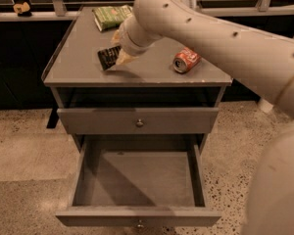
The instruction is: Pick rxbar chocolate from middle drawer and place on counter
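Observation:
The rxbar chocolate (109, 58) is over open counter, clear of the green snack bag. My gripper goes on lowering it until it rests on the counter (113, 69), then lets go.
The rxbar chocolate (108, 57) is a small black bar low over the left part of the grey counter (83, 68); whether it rests on the top I cannot tell. My gripper (120, 56) is at the bar's right end, reaching in from the upper right. The middle drawer (137, 214) is pulled out below and holds nothing visible.
A green snack bag (110, 16) lies at the counter's back left. A red can (186, 60) lies on its side at the right. A closed knobbed drawer front (138, 122) sits above the open drawer. My white arm (225, 43) covers the right side. Speckled floor surrounds the cabinet.

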Controlling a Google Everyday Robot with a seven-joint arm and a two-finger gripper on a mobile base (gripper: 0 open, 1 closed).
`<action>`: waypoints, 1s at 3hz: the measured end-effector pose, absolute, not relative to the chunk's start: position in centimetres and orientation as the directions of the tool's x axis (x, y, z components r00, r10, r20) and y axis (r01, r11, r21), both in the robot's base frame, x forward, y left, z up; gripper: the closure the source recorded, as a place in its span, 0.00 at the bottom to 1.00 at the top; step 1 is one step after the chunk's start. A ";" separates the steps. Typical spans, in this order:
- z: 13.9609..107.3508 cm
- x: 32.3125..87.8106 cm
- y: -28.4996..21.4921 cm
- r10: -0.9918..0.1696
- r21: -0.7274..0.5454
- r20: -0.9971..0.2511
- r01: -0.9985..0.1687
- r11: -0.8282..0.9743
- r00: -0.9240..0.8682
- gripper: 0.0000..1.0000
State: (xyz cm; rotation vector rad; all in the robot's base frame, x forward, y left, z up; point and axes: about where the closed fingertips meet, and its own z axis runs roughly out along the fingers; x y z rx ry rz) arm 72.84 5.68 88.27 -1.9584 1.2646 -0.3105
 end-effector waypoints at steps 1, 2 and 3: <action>88.2 77.0 5.4 -0.858 -0.619 -0.133 -0.718 -0.318 0.495 1.00; 87.3 77.0 5.4 -0.860 -0.615 -0.147 -0.726 -0.307 0.488 1.00; 84.6 77.1 5.3 -0.864 -0.597 -0.186 -0.752 -0.279 0.468 1.00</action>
